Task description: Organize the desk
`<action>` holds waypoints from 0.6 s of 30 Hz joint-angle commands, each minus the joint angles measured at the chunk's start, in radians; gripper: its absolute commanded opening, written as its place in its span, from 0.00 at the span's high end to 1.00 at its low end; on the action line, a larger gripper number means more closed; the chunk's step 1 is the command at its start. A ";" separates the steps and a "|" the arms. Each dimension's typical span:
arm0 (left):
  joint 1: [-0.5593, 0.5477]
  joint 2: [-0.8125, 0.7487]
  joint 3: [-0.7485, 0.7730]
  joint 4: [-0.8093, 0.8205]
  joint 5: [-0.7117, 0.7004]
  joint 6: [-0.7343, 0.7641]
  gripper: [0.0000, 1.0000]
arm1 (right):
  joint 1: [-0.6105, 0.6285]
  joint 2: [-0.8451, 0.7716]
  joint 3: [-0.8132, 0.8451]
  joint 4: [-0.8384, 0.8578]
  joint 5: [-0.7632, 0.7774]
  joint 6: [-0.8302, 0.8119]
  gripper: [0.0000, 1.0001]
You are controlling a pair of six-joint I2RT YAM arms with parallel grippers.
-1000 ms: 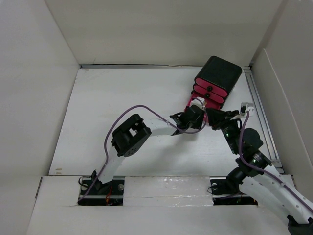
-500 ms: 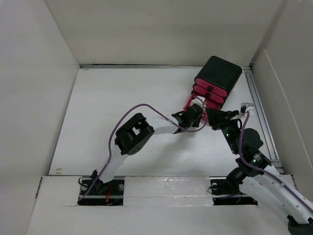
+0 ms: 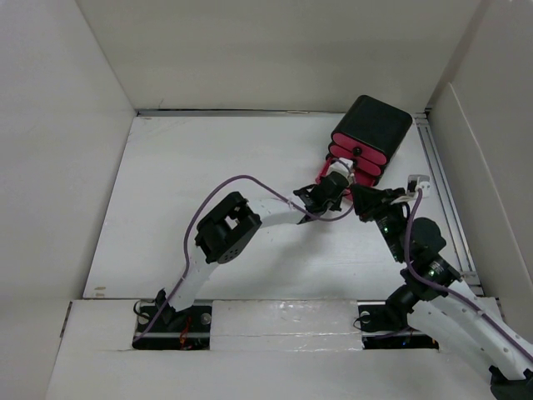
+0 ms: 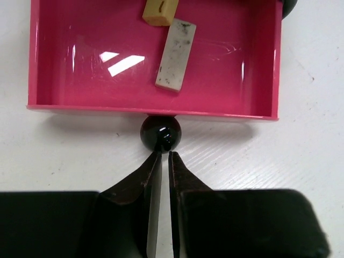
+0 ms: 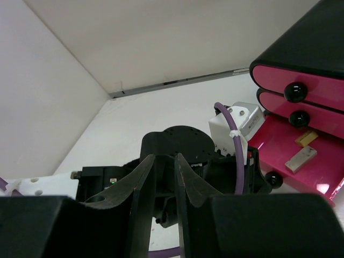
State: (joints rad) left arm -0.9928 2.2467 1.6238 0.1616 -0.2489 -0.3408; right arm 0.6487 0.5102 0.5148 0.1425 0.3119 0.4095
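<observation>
The bottom drawer's round knob [image 4: 160,132] alone touches my left gripper's closed fingers, so next I open them around the knob and push the drawer [image 4: 220,115] in.
The desk [image 3: 208,167] is a wide white tabletop between white walls. A black box [image 3: 372,127] with three pink drawers stands at the back right. Its bottom drawer [image 4: 107,80] is pulled out and holds a white eraser [image 4: 176,55] and a tan block [image 4: 159,12]. My left gripper [image 4: 164,153] is shut, its tips against the drawer's black knob [image 4: 160,133]; from above it [image 3: 340,177] sits right at the drawer front. My right gripper [image 5: 165,157] is partly open and empty, close behind the left wrist, and from above it [image 3: 360,193] is just right of the open drawer.
The two upper drawers [image 5: 301,88] are closed, each with a black knob. A purple cable [image 3: 241,182] loops over the left arm. A metal rail [image 3: 441,192] runs along the desk's right side. White walls close in the back and both sides.
My left gripper has moved a little toward the black box with the drawer's knob at its tips, and the drawer sticks out slightly less. The right arm has barely moved.
</observation>
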 commanded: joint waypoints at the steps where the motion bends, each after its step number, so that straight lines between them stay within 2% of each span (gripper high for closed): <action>1: 0.003 -0.021 0.050 0.039 -0.018 0.025 0.93 | 0.005 -0.009 0.001 0.051 -0.004 0.006 0.74; 9: 0.023 0.047 0.160 -0.022 -0.015 0.042 0.94 | 0.005 -0.009 0.001 0.049 0.004 0.009 0.75; 15: 0.023 -0.045 0.027 0.021 0.002 0.019 0.91 | 0.005 -0.036 -0.009 0.048 0.018 0.012 0.75; 16: 0.023 -0.058 0.006 0.026 0.000 0.010 0.89 | 0.005 -0.036 -0.009 0.051 0.009 0.012 0.75; 18: 0.023 -0.088 -0.057 0.064 0.019 0.008 0.70 | 0.005 -0.036 -0.004 0.048 0.004 0.009 0.76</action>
State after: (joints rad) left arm -0.9688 2.2555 1.6398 0.2138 -0.2481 -0.3214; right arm 0.6487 0.4820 0.5079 0.1429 0.3134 0.4156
